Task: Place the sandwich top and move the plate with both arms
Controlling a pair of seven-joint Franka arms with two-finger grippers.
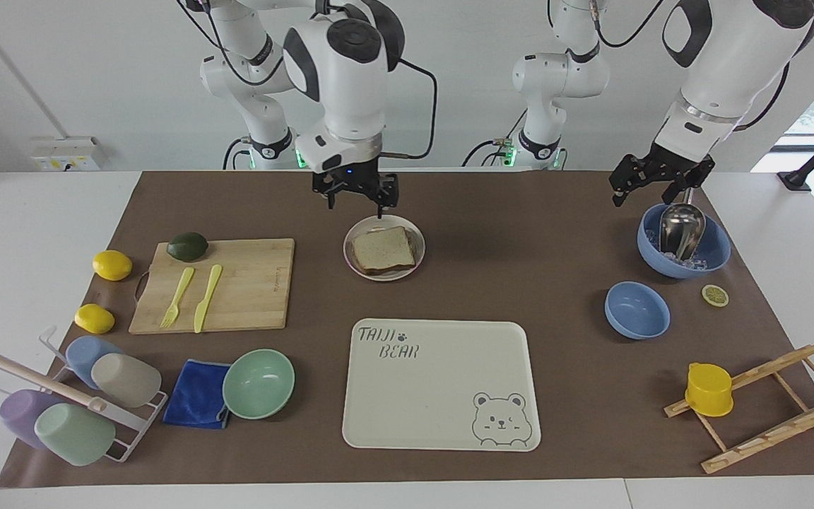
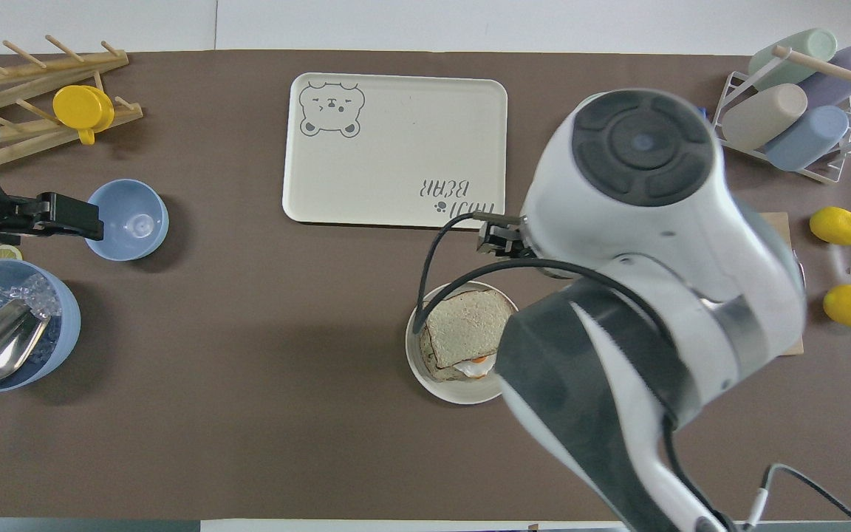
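My right gripper should first swing toward the cutting board, because it hangs over the plate (image 1: 392, 221). My left gripper will then take the rim (image 2: 411, 343) facing the big blue bowl.
The sandwich top (image 1: 384, 249) (image 2: 466, 325) lies flat on the stack on the round plate (image 1: 386, 276) (image 2: 455, 395). A bit of fried egg (image 2: 473, 363) peeks out under it. My right gripper (image 1: 355, 202) hangs open and empty above the table on the plate's tray side, clear of the bread. In the overhead view its own arm hides it. My left gripper (image 1: 647, 191) (image 2: 63, 216) waits open above the table near the small blue bowl (image 1: 714, 254), beside the big one holding ice and a metal scoop (image 1: 681, 227).
The bear-print tray (image 1: 442, 385) lies farther from the robots than the plate. A cutting board (image 1: 251, 286) with an avocado, fork and knife lies toward the right arm's end. A small blue bowl (image 1: 636, 309), green bowl (image 1: 258, 383), cup rack and wooden rack stand around.
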